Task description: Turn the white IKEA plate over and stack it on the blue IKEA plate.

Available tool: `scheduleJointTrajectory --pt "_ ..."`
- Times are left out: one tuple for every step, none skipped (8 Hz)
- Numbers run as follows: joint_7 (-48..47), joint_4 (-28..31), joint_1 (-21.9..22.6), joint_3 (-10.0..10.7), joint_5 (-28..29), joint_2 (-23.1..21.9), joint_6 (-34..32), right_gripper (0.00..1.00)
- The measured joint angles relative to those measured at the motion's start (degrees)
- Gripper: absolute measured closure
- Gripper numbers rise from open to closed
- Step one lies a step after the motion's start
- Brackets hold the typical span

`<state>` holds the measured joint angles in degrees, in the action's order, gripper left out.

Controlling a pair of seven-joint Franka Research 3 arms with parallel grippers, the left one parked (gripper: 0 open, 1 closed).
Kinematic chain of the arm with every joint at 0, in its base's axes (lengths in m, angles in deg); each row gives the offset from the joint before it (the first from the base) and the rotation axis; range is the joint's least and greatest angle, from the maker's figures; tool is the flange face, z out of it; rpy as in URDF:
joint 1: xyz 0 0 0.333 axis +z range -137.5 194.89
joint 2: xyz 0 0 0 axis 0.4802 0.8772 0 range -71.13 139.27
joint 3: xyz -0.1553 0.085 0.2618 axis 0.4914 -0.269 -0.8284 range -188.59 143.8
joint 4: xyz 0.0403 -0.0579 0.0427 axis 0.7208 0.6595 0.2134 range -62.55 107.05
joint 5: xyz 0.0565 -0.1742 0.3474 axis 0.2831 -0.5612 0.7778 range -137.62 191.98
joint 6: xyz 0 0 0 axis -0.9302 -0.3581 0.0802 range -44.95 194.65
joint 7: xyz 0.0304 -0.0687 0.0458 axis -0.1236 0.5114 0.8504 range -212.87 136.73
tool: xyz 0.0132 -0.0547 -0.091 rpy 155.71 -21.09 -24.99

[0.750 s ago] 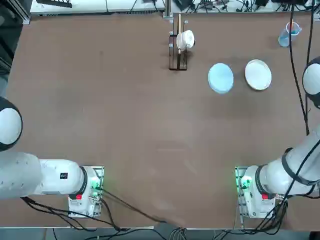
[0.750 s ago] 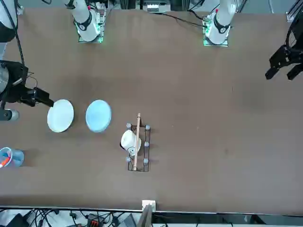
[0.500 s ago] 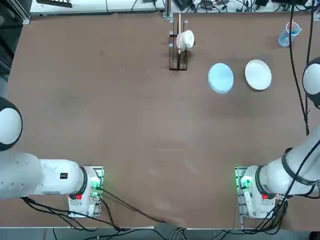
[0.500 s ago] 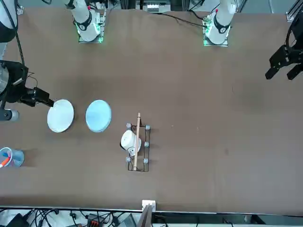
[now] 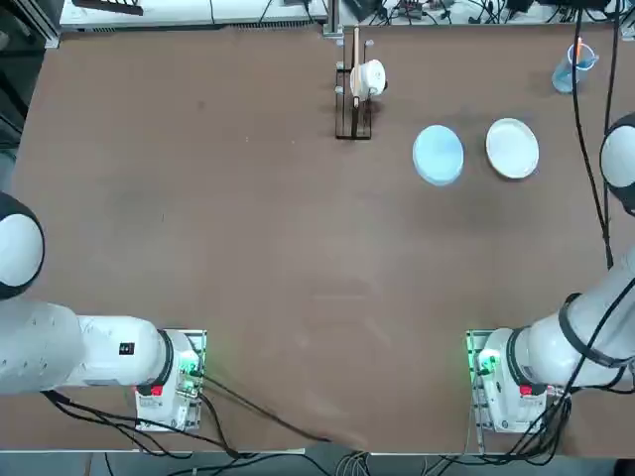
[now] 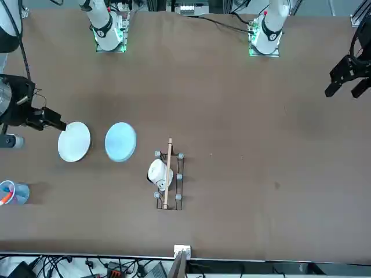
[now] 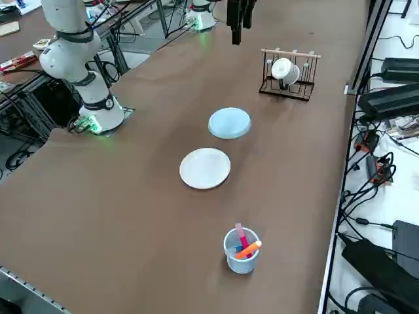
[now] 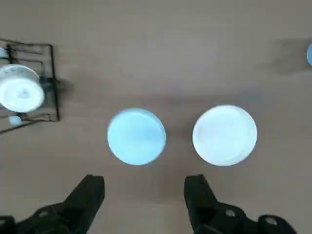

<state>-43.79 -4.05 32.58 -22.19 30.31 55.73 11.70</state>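
I see two round plates that look almost equally wide, so I expect the white plate (image 6: 74, 142) to cover the blue plate's whole rim (image 6: 120, 142) from sight when I stack it.
The white IKEA plate (image 5: 512, 149) (image 6: 74, 141) (image 7: 205, 168) (image 8: 224, 135) lies flat on the brown table at the far right. The blue IKEA plate (image 5: 438, 154) (image 6: 120, 141) (image 7: 230, 122) (image 8: 136, 136) lies beside it with a small gap, toward the table's middle. My right gripper (image 6: 57, 122) (image 8: 144, 190) hangs well above the table, just on the robot's side of the white plate. Its fingers (image 8: 91, 194) are open with nothing between them. It is outside the top view but shows at the top of the right side view.
A wire rack with a wooden bar holds a small white cup (image 5: 355, 91) (image 6: 165, 174) (image 7: 286, 70) (image 8: 22, 92) beyond the blue plate. A clear blue tumbler (image 5: 571, 67) (image 6: 14, 192) (image 7: 241, 250) with pens stands at the far right corner.
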Motion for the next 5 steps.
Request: scheduleJointTrajectory --pt "0.0 2.42 -0.02 0.0 -0.61 0.23 0.48 0.0" --pt "0.0 5.42 -0.09 0.04 -1.03 0.52 2.65 0.0" --pt "0.0 8.91 -0.14 0.07 -1.81 0.72 6.6 0.0" --pt "0.0 13.55 -0.16 0.09 -2.67 0.66 12.49 0.0" --pt "0.0 20.17 -0.14 0.09 -3.1 0.13 20.44 0.0"
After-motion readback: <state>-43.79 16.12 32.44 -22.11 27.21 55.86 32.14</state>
